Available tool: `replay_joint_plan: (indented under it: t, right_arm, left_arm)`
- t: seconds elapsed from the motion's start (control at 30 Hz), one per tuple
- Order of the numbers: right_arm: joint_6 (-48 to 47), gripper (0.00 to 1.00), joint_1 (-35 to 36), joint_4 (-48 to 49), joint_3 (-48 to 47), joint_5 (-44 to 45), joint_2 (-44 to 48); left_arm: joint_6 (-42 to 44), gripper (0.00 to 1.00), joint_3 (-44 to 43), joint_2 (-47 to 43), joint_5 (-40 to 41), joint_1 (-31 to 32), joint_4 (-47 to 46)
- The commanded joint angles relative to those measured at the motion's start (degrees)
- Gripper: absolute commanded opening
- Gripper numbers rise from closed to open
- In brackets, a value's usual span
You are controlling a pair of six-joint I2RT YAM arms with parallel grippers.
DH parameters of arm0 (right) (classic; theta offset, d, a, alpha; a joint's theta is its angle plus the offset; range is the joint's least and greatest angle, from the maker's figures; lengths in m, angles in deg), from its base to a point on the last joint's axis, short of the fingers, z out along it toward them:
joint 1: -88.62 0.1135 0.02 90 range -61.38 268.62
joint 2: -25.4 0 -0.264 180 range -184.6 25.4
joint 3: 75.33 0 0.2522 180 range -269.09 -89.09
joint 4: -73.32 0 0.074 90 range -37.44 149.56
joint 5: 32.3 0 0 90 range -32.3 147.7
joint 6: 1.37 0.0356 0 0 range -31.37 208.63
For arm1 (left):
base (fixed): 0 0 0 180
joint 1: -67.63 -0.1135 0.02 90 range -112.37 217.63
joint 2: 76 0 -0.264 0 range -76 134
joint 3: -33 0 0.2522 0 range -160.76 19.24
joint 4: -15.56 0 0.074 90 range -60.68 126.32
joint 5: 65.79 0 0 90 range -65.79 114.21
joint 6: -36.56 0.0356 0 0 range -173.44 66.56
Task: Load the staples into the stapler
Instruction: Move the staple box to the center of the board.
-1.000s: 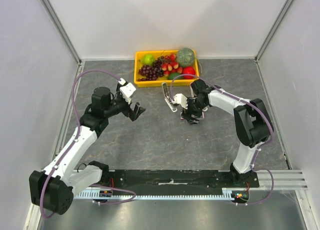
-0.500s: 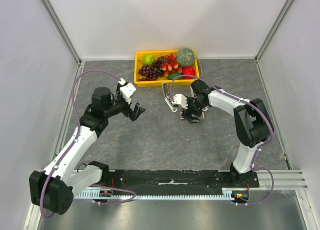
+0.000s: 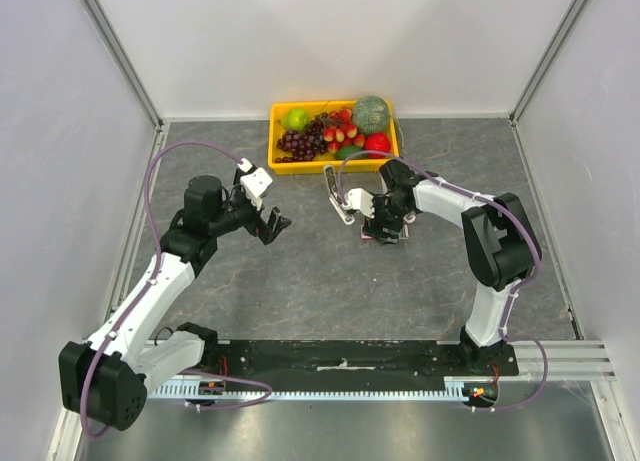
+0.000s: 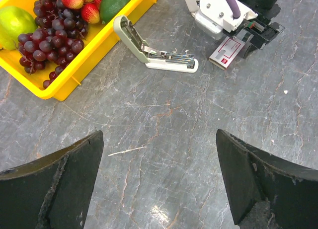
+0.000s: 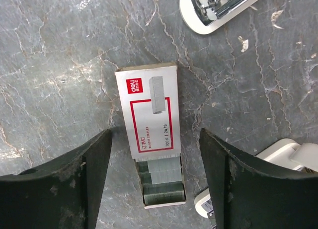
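Note:
My left gripper is far from the staples box (image 5: 150,111), so my right gripper should bring it to the open middle (image 3: 356,272), where my left gripper can hold it.
The staples box (image 5: 149,110), white with red markings, lies flat on the grey table with its drawer slid out, showing silvery strips (image 5: 161,182). My right gripper (image 5: 155,134) hangs open just above it, one finger on each side, touching nothing. The white stapler (image 4: 154,52) lies flipped open left of the box (image 4: 228,51), near the yellow tray; its end also shows in the right wrist view (image 5: 218,8). From above, the right gripper (image 3: 385,229) covers the box, with the stapler (image 3: 338,199) beside it. My left gripper (image 3: 275,224) is open and holds nothing (image 4: 159,134).
A yellow tray (image 3: 275,141) of fruit stands at the back, its rim (image 4: 74,75) close behind the stapler. A white rounded object (image 5: 285,152) shows partly behind my right finger. Walls close in the table on three sides.
My right gripper has shifted slightly away from the arm bases and settled over the staples box. The left arm has hardly moved.

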Motion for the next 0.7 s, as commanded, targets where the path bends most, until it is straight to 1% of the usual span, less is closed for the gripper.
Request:
replay_joint_plan:
  t: [0.0,0.03,0.07,0.1,0.17,0.23,0.33,0.43,0.5,0.67]
  right_arm:
    - [-2.48,0.75,0.09,-2.34,-1.7,1.09,-2.27]
    - [-2.65,0.73,0.0,-2.87,-1.78,0.83,-2.79]
    - [-3.18,0.65,0.0,-4.18,-2.05,0.13,-2.97]
    - [-3.27,0.61,0.09,-4.54,-1.96,-0.4,-3.06]
    - [-3.88,0.54,0.09,-5.94,-1.26,-1.98,-2.54]
    - [-4.06,0.53,0.35,-6.04,-0.12,-2.43,-0.7]
    - [-3.19,0.47,1.23,-4.72,2.87,-1.82,2.73]
    - [-2.4,0.46,3.34,-3.58,5.94,-1.29,6.25]
    - [-1.43,0.45,6.15,-2.35,8.14,-0.59,8.09]
    - [2.09,0.46,13.6,-1.2,9.38,-2.25,8.37]
  left_arm:
    - [1.6,1.0,0.06,-0.67,-1.29,-0.27,-1.56]
    - [1.51,1.0,0.06,-0.76,-1.29,-0.27,-1.65]
    - [1.51,1.0,-0.12,-0.85,-1.29,-0.27,-1.47]
    - [1.6,1.0,-0.12,-0.94,-1.11,-0.27,-1.39]
    - [1.86,1.0,-0.38,-1.02,-0.85,-0.27,-0.77]
    - [2.39,1.0,-0.64,-1.29,-0.58,-0.36,0.19]
    - [3.09,1.0,-1.26,-1.55,-0.41,-0.45,1.33]
    - [3.36,1.0,-1.44,-1.55,-0.41,-0.53,2.22]
    - [3.36,1.0,-1.61,-1.64,-0.32,-0.53,2.57]
    - [3.71,1.0,-2.05,-1.99,-0.32,-0.88,3.89]
